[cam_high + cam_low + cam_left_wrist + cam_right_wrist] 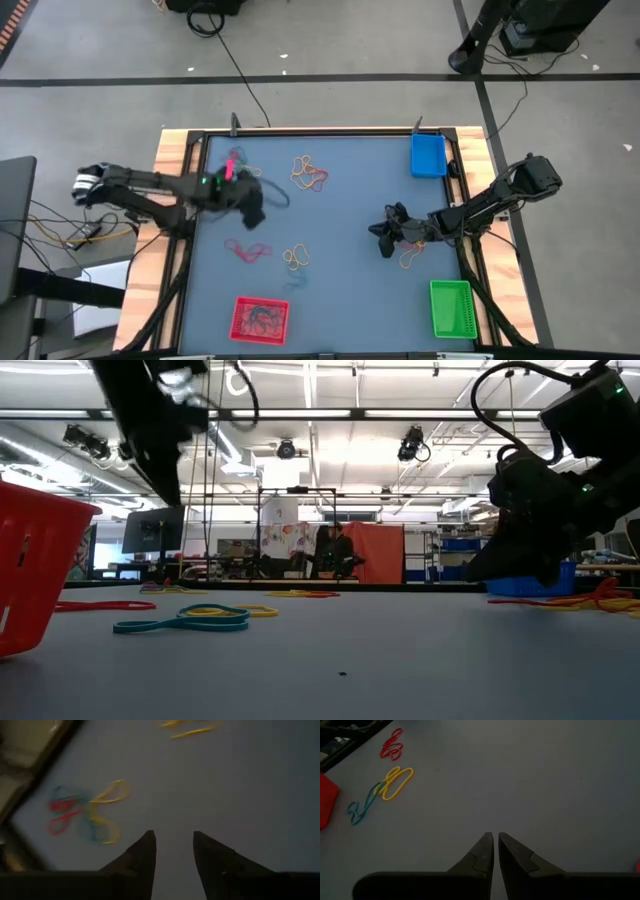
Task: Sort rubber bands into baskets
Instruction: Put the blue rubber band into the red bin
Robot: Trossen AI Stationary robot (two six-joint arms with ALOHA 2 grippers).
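My left gripper should keep bringing its open fingers there until they straddle the blue rubber band's near end (pixel 92 833), which shows between the red and yellow rubber bands.
My left gripper (pixel 256 212) (pixel 172 847) is open and empty, above the left half of the grey table. A cluster of red, blue and yellow rubber bands (pixel 87 812) lies ahead of it. My right gripper (pixel 381 238) (pixel 495 845) is shut and empty over the right half of the table. Yellow and orange bands (pixel 410 258) lie near it. Loose bands lie flat on the table: a yellow-orange bunch (pixel 308 172), red ones (pixel 247 250), yellow and teal ones (pixel 395 782). The red basket (pixel 260 318) holds bands. The blue basket (pixel 428 155) and the green basket (pixel 451 307) stand at the right.
The table has a raised black rim (pixel 320 131) inside wooden edges. The red basket stands at the near edge left of centre, the green one at the near right corner, the blue one at the far right corner. Black cables lie on the floor beyond the table.
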